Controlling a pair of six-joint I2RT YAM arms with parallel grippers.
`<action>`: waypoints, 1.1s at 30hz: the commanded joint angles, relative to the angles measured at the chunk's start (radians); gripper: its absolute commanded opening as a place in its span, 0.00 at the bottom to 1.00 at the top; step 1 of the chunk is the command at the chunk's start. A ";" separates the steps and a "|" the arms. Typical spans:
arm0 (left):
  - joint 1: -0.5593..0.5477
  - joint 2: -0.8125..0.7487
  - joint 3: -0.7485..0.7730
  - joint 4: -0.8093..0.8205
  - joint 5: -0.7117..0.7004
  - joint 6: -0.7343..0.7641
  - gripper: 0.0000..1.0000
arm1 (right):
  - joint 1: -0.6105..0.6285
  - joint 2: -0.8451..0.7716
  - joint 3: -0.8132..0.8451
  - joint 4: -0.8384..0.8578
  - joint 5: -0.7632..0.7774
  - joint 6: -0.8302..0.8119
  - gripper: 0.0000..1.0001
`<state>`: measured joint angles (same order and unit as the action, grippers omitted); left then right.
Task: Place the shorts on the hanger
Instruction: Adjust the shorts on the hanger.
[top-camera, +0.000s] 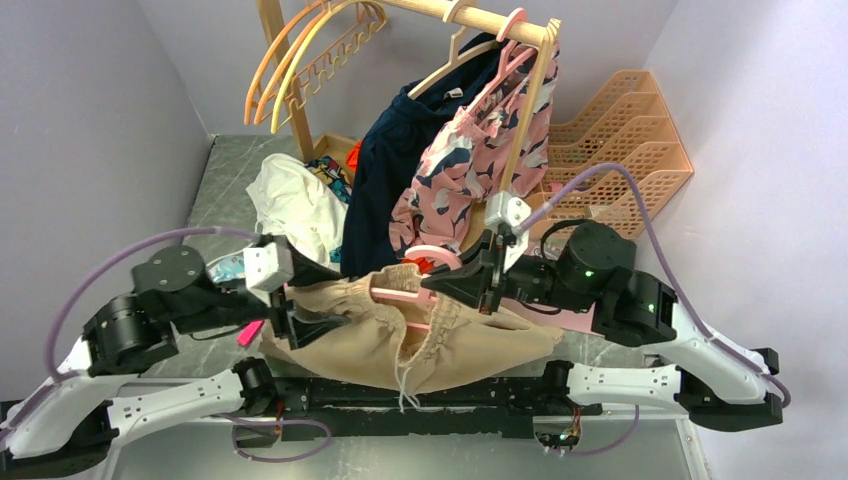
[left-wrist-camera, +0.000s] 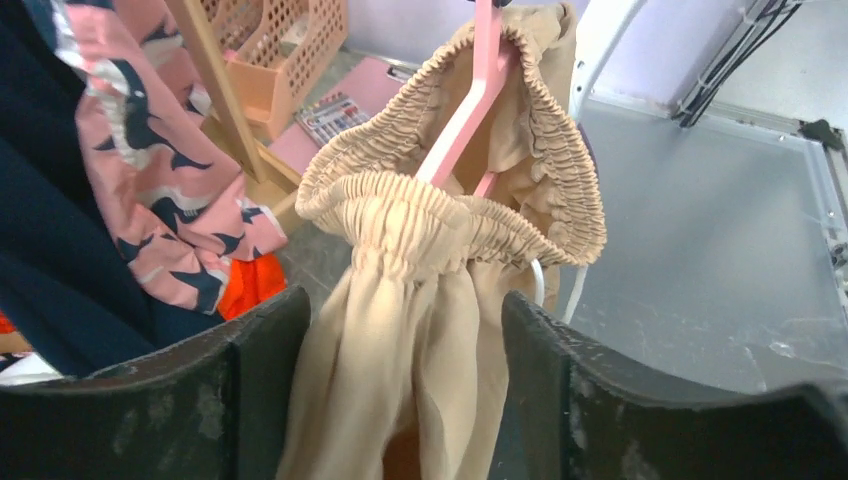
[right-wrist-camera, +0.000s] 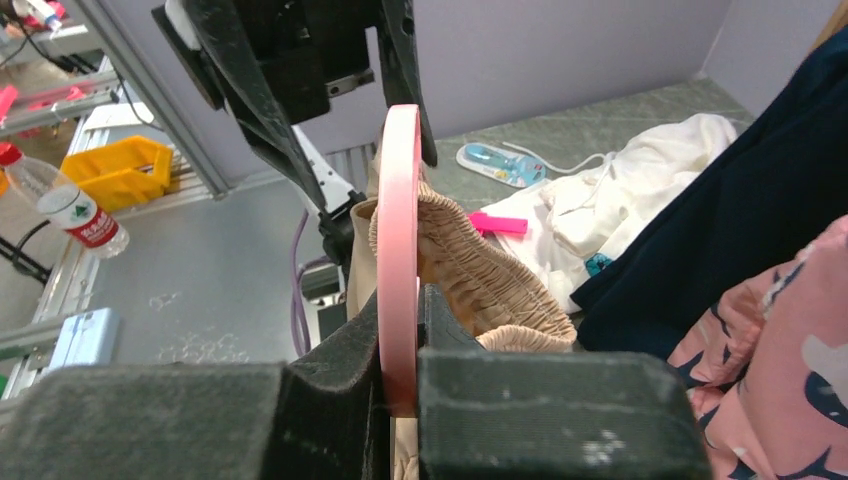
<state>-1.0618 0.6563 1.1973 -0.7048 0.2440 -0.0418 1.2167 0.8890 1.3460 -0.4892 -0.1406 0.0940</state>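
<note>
The robot's right gripper is busy holding the hanger beside the waistband's bunched side (top-camera: 442, 326), so the left gripper should take the hanger's bar (top-camera: 394, 294) before the right gripper stretches that side of the waistband.
The tan shorts (top-camera: 370, 345) hang low over the table's front, their gathered waistband (left-wrist-camera: 440, 215) looped around the pink hanger (top-camera: 400, 296). My right gripper (top-camera: 440, 287) is shut on the hanger's flat pink bar (right-wrist-camera: 400, 230), which stands edge-on between its pads (right-wrist-camera: 402, 370). My left gripper (top-camera: 318, 302) sits at the shorts' left side with its jaws open. In the left wrist view the tan fabric (left-wrist-camera: 400, 360) hangs loose between the two dark fingers (left-wrist-camera: 250, 385), touching neither firmly. A white drawstring (left-wrist-camera: 540, 285) dangles in front of the waistband.
A wooden rack (top-camera: 530, 110) at the back carries a navy garment (top-camera: 385, 170), a pink patterned garment (top-camera: 480, 160) and orange and yellow hangers (top-camera: 300, 60). A peach wire tray (top-camera: 630, 150) stands back right. White cloth (top-camera: 295, 200) lies back left, and a pink marker (top-camera: 250, 332) is near the left arm.
</note>
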 joint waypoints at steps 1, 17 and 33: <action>0.000 -0.016 0.063 -0.019 -0.079 -0.011 0.78 | -0.002 -0.031 0.029 0.057 0.067 -0.001 0.00; 0.000 0.223 0.575 -0.050 0.065 0.161 0.84 | -0.002 0.096 0.345 -0.143 -0.009 -0.102 0.00; 0.000 0.412 0.458 -0.140 0.273 0.186 0.84 | -0.002 0.116 0.290 -0.207 -0.035 -0.094 0.00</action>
<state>-1.0618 1.0790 1.6699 -0.8280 0.4488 0.1261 1.2167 1.0191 1.6268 -0.7315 -0.1528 0.0051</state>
